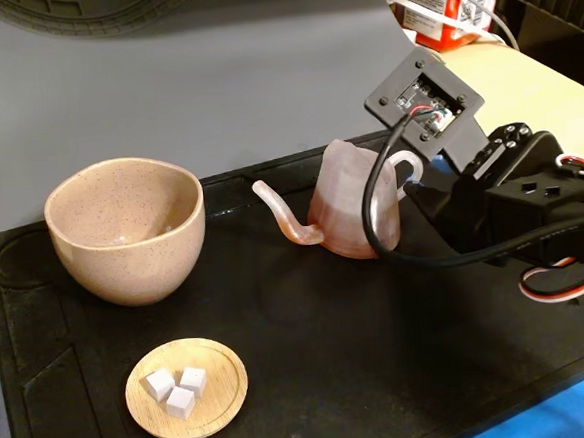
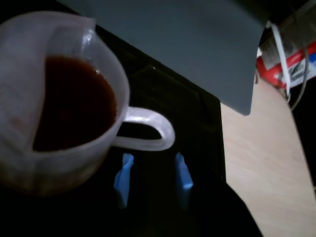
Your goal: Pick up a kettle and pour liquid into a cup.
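Observation:
My gripper will make the kettle drip onto the black mat when I tilt it toward the cup, because liquid colours the kettle's spout (image 1: 286,218) well up its length.
The pale-pink ridged kettle (image 1: 349,203) stands upright on the black mat (image 1: 332,357), with its spout pointing left toward the cup in the fixed view. Its white loop handle (image 1: 404,163) faces my arm. The wrist view shows the kettle (image 2: 59,163) holding dark brown liquid (image 2: 74,108), with the handle (image 2: 150,129) sticking out. My gripper (image 2: 153,175) is open, its blue-tipped fingers (image 2: 123,177) just short of the handle and not touching it. In the fixed view the gripper (image 1: 415,192) is mostly hidden behind the wrist camera mount. The large beige-pink speckled cup (image 1: 128,235) stands empty at the left.
A small round wooden dish (image 1: 187,389) with three white cubes sits at the front left of the mat. A grey board (image 1: 212,74) stands behind the mat. A red carton (image 1: 447,3) and cables lie on the wooden table at the back right.

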Controlling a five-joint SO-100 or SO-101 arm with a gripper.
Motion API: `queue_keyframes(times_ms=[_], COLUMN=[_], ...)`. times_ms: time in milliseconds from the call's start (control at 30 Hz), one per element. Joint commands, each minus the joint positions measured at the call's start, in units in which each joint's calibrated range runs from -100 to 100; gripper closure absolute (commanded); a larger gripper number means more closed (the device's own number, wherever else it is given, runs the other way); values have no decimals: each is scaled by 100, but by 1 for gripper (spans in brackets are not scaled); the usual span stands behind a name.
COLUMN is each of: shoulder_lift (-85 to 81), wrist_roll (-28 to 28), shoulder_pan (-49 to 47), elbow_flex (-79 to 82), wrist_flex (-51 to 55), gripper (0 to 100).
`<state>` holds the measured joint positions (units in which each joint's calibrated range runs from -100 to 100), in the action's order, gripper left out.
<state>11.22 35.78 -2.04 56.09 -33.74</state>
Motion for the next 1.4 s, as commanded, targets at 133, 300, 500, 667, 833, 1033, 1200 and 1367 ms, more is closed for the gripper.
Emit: queue_keyframes(times_ms=[133, 300, 500, 667, 833, 1033, 1200, 1367], shoulder_lift=[56, 73, 465, 636, 645, 653, 1080, 1037], wrist_roll=[-274, -269, -264, -264, -264, -264, -264, -264], shoulder_pan=[48, 63, 63, 147, 193, 170, 162, 170], elbow_flex=[-227, -545, -817, -1008, -1117, -1135, -1716, -1716], wrist_flex=[-11, 15, 6, 15, 15, 75, 222, 171], gripper=[79, 79, 79, 79, 79, 79, 79, 79])
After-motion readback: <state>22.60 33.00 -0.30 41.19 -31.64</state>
